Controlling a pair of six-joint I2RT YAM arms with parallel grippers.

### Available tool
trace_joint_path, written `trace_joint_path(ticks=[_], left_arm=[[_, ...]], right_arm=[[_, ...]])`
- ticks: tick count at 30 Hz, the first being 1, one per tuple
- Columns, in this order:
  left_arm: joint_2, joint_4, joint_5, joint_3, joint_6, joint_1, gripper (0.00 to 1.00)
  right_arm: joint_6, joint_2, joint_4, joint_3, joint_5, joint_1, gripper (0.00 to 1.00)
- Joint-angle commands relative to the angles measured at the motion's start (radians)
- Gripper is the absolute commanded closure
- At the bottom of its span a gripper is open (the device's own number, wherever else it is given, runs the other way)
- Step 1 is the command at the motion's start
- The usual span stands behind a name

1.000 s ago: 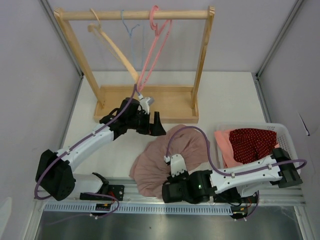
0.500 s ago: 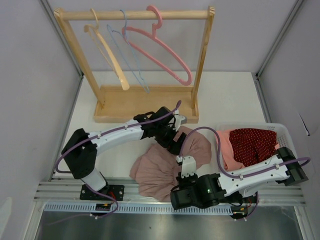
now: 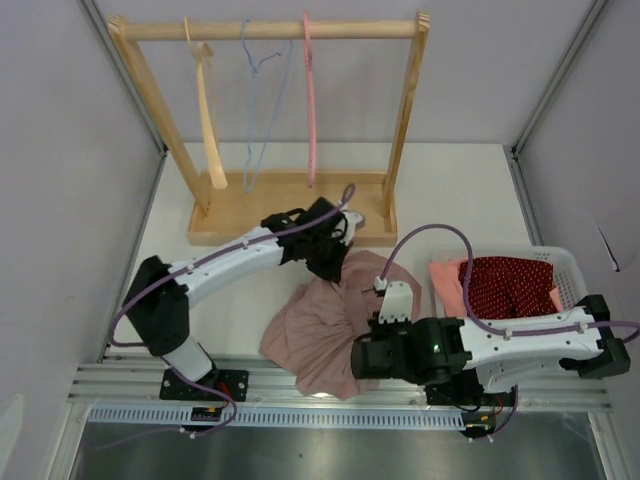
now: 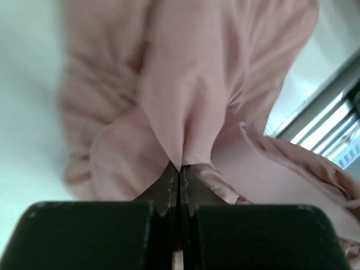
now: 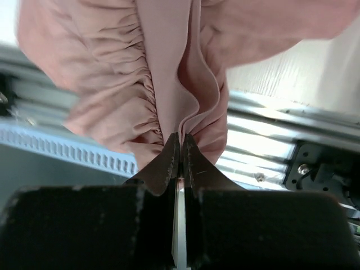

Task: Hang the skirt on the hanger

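My grippers should first lift the skirt's waistband, pull its ends (image 5: 189, 121) apart and lay the skirt out straight, because the skirt is bunched up with its waistband slack (image 3: 356, 300) between them.
The dusty-pink skirt (image 3: 320, 325) lies bunched on the table in front of the rack. My left gripper (image 3: 337, 263) is at its far edge, shut on a fold of the skirt (image 4: 191, 84), with the fingertips pinching the cloth at the left gripper (image 4: 180, 167). My right gripper (image 3: 368, 358) is at the near right edge. It is shut on the gathered waistband of the skirt (image 5: 118, 73), with cloth wedged between the tips of the right gripper (image 5: 180, 136). The pink hanger (image 3: 309, 100) hangs edge-on from the rail, free of both grippers.
The wooden rack (image 3: 290, 205) also carries a wooden hanger (image 3: 206, 110) and a blue wire hanger (image 3: 256, 100). A white basket (image 3: 565, 262) at the right holds a red dotted cloth (image 3: 505, 285) and a salmon cloth (image 3: 452, 285). A metal rail (image 3: 250, 385) runs along the near edge.
The left gripper moved clear of the pink hanger, which swung back to hang straight. It moved to the skirt's far edge and shut on it. The right arm shifted rightward with the waistband.
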Motion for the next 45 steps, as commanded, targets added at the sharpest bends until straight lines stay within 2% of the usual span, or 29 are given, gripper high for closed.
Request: trace_joint_path(ticks=[1,3,4,8,10,12,15,18,19,21,23,24,25,27,31,32,37,41,45], left_arm=[[-0.179,-0.014,-0.076,0.06,-0.061,0.134,1.0],[-0.287,-0.005,-0.056,0.034,-0.11,0.238,1.0],[-0.322,0.006,-0.05,0.018,-0.122,0.272,1.0],[-0.477,0.031,-0.097,-0.029,-0.202,0.372,1.0],[-0.557,0.037,-0.126,-0.058,-0.247,0.395,1.0],[-0.627,0.04,-0.152,-0.106,-0.292,0.407,1.0],[-0.698,0.076,-0.15,-0.21,-0.378,0.407,1.0],[-0.781,0.153,-0.116,-0.389,-0.458,0.407,1.0],[-0.796,0.185,-0.087,-0.498,-0.472,0.406,1.0],[-0.783,0.236,-0.041,-0.549,-0.503,0.406,0.99],[-0.766,0.276,0.008,-0.62,-0.514,0.403,0.85],[-0.769,0.285,0.012,-0.629,-0.512,0.401,0.74],[-0.775,0.29,0.01,-0.641,-0.509,0.401,0.56],[-0.787,0.27,0.005,-0.616,-0.477,0.401,0.4],[-0.789,0.198,-0.011,-0.528,-0.394,0.401,0.33],[-0.767,0.174,0.001,-0.481,-0.362,0.401,0.33],[-0.642,0.167,0.031,-0.439,-0.293,0.354,0.38],[-0.531,0.153,-0.085,-0.393,-0.256,0.24,0.48],[-0.468,0.146,-0.14,-0.378,-0.236,0.194,0.54]], right_arm=[[-0.127,-0.054,-0.108,0.144,0.092,-0.167,1.0],[-0.276,-0.081,-0.061,0.216,0.083,-0.293,1.0],[-0.459,-0.087,0.029,0.237,0.065,-0.461,1.0],[-0.802,-0.033,0.246,0.394,-0.156,-0.819,1.0],[-0.876,0.085,0.272,0.557,-0.193,-0.874,1.0],[-0.936,0.206,0.259,0.713,-0.196,-0.872,1.0],[-0.939,0.271,0.242,0.746,-0.19,-0.826,1.0],[-0.88,0.238,0.286,0.596,-0.166,-0.768,1.0],[-0.857,0.218,0.297,0.544,-0.159,-0.756,1.0],[-0.768,0.167,0.317,0.356,-0.155,-0.721,1.0],[-0.706,0.083,0.34,0.166,-0.144,-0.682,1.0],[-0.673,0.057,0.346,0.11,-0.143,-0.642,1.0],[-0.605,0.016,0.347,0.061,-0.136,-0.621,1.0],[-0.551,-0.02,0.372,-0.074,-0.13,-0.561,1.0],[-0.443,-0.061,0.404,-0.209,-0.116,-0.495,1.0],[-0.429,-0.063,0.407,-0.234,-0.106,-0.486,1.0],[-0.427,-0.04,0.444,-0.239,-0.093,-0.46,1.0],[-0.448,-0.002,0.443,-0.202,-0.077,-0.461,1.0],[-0.456,0.014,0.44,-0.187,-0.073,-0.464,1.0]])
